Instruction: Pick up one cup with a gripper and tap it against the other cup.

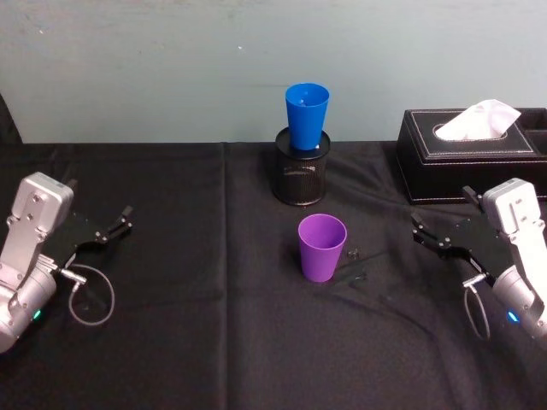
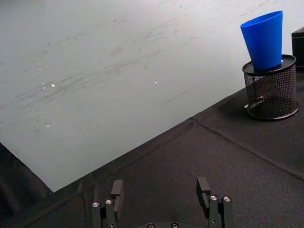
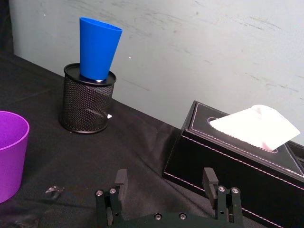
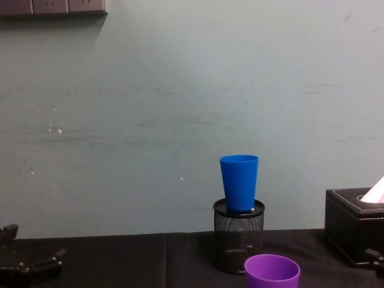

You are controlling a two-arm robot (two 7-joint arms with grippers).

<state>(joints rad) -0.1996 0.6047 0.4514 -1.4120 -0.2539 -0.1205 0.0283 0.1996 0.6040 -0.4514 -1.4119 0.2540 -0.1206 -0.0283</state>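
Note:
My gripper will tap the blue cup, which should stay standing because the pen holder's flat top (image 4: 256, 208) holds up the blue cup's whole base (image 4: 239, 183).
The purple cup (image 1: 322, 248) stands upright, mouth up, on the black cloth in the middle of the table; it also appears as purple cup (image 3: 9, 154) and purple cup (image 4: 272, 273). Behind it the blue cup (image 1: 307, 115) stands mouth up on top of a black mesh pen holder (image 1: 301, 166). My left gripper (image 1: 126, 219) rests open at the table's left, far from both cups. At the right, my right gripper (image 1: 419, 231) is open, a hand's width from the purple cup. Each wrist view shows empty jaws: left gripper (image 2: 160, 190), right gripper (image 3: 165, 179).
A black tissue box (image 1: 474, 154) with a white tissue sticking out stands at the back right, just behind my right gripper. A pale wall runs close behind the table's far edge. Small scraps (image 1: 355, 275) lie on the cloth right of the purple cup.

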